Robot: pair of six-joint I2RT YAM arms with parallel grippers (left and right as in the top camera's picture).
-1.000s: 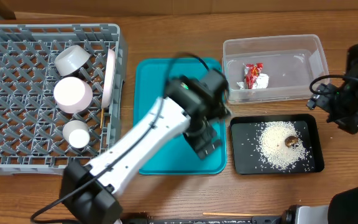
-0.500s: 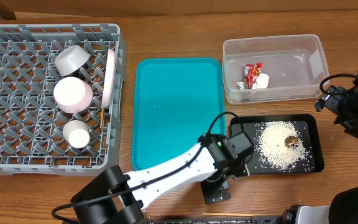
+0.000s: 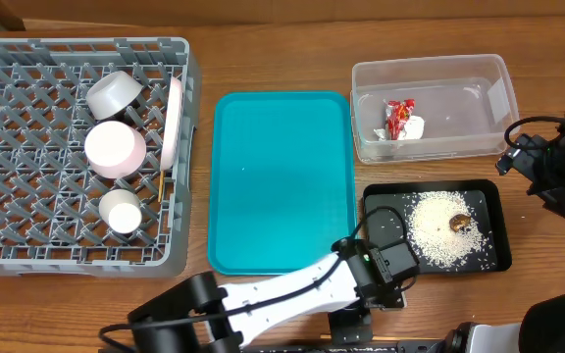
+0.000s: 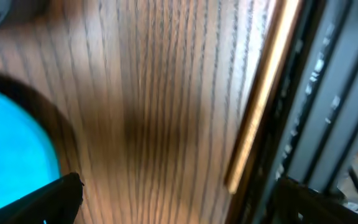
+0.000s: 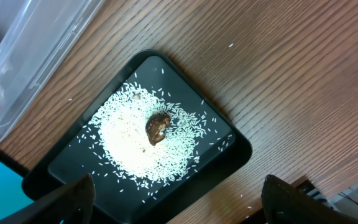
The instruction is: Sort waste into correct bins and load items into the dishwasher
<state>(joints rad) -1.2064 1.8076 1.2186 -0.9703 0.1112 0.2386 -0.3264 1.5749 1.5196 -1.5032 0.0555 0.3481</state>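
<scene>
I should close my left gripper and come at the chopstick's end [image 4: 233, 183] from the frame's side, because the chopstick lies tight [image 4: 267, 104] beside the dark metal frame under my open finger.
My left gripper [image 3: 349, 328] is open and low over the table's front edge; in the left wrist view [image 4: 179, 208] one wooden chopstick [image 4: 260, 93] lies along that edge between the fingers, nearer the right one. My right gripper [image 3: 533, 176] is open and empty; in the right wrist view [image 5: 179, 202] it hangs over the black tray [image 5: 229, 146] with rice [image 5: 135, 146] and a brown lump [image 5: 158, 126]. The clear tub [image 3: 479, 74] holds the red-and-white wrapper [image 3: 398, 119]. The grey rack [image 3: 27, 59] holds a white plate [image 3: 172, 123] on edge, a white bowl [image 3: 116, 93], a pink bowl [image 3: 116, 147] and a small cup [image 3: 123, 211].
A teal serving tray [image 3: 281, 181] lies between the rack and the bins; its corner shows in the left wrist view [image 4: 11, 155]. The black tray [image 3: 381, 211] lies just right of my left arm. A dark metal frame [image 4: 334, 93] runs past the table's front edge.
My left arm has swung from over the teal tray down to the table's front edge. The right arm has drawn slightly toward the right edge.
</scene>
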